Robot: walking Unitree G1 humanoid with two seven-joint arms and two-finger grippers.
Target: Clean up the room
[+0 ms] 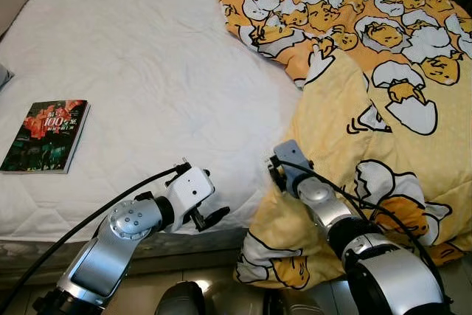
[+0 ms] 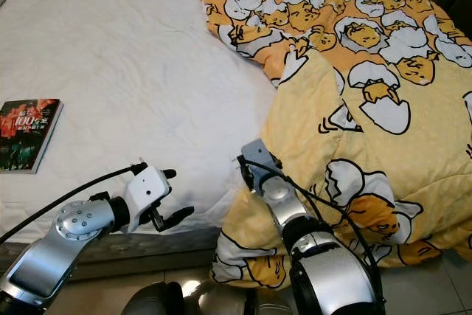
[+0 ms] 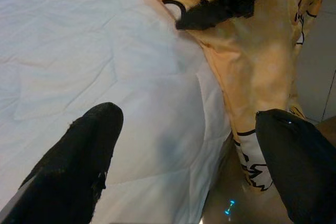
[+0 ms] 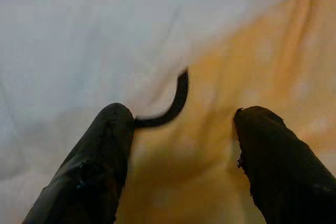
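Observation:
My gripper will pull the duvet's corner, and hidden egg prints should spread into view, because the duvet is folded over itself at the inward notch in its border.
A yellow duvet printed with egg characters covers the right side of the bed, and its near corner hangs over the bed's front edge. My right gripper is open at the duvet's left border, its fingers straddling the yellow fabric where it meets the white sheet. My left gripper is open and empty, hovering over the front edge of the mattress just left of the duvet. A book with a dark red and green cover lies flat on the sheet at the left.
The mattress's front edge runs across below both arms, with tiled floor beyond the hanging duvet corner. A grey pillow corner shows at the far left.

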